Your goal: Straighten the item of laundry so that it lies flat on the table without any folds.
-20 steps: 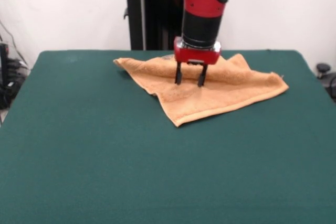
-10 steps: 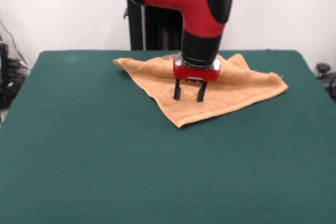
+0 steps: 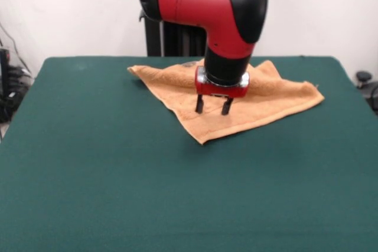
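The towel's near point [image 3: 202,138] has raised folds [image 3: 276,87] bunched behind it, so the towel will spread out into a wide, almost flat sheet when I pull that point closer.
The orange-tan towel [image 3: 248,107] lies on the far middle of the dark green table [image 3: 118,175]. It is folded over on itself into a rough wedge, with corners at the far left, the right and a point toward the near side. My gripper [image 3: 212,112] hangs from the red and black arm straight above the towel's middle. Its two dark fingers [image 3: 199,104] stand apart, open, and hold nothing. The tips are at or just above the cloth. The arm hides the towel's far middle part.
The robot's black pedestal [image 3: 171,33] stands behind the table's far edge. Dark gear and cables [image 3: 9,87] sit off the table's left side, and a dark knob [image 3: 363,78] off its right.
The arm has swung forward toward the camera and the gripper has come down a little over the towel. The fingers stay open. The towel has moved only a little: its near corner has shifted slightly and its left edge has straightened.
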Robot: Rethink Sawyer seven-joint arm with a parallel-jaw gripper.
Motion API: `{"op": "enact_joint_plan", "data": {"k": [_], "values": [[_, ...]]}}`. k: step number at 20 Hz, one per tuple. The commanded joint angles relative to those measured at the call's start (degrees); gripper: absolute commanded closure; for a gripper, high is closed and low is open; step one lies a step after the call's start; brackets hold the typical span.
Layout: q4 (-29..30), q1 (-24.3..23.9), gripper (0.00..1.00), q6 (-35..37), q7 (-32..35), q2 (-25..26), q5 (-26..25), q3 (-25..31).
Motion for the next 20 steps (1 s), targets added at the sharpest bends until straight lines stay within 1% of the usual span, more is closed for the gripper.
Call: {"op": "enact_joint_plan", "data": {"k": [1,2,3,6,16,17,19,20], "values": [[-7.94,0.96,0.0,-12.66,9.99,10.36,1.3,5.0],[-7.73,1.07,0.0,-14.08,9.98,10.36,0.5,4.82],[-7.35,1.53,1.0,-16.18,10.62,10.29,-0.32,4.12],[-7.11,2.23,1.0,-19.0,11.46,10.29,-0.98,3.3],[-4.56,0.61,1.0,-21.31,10.67,9.41,-1.24,4.81],[-4.22,0.41,1.0,-21.96,10.77,9.32,-1.28,4.94],[-3.03,-1.49,1.0,-22.51,10.26,9.45,-0.68,6.97],[-3.04,-1.68,1.0,-25.49,10.74,9.8,-1.16,7.06]]}}
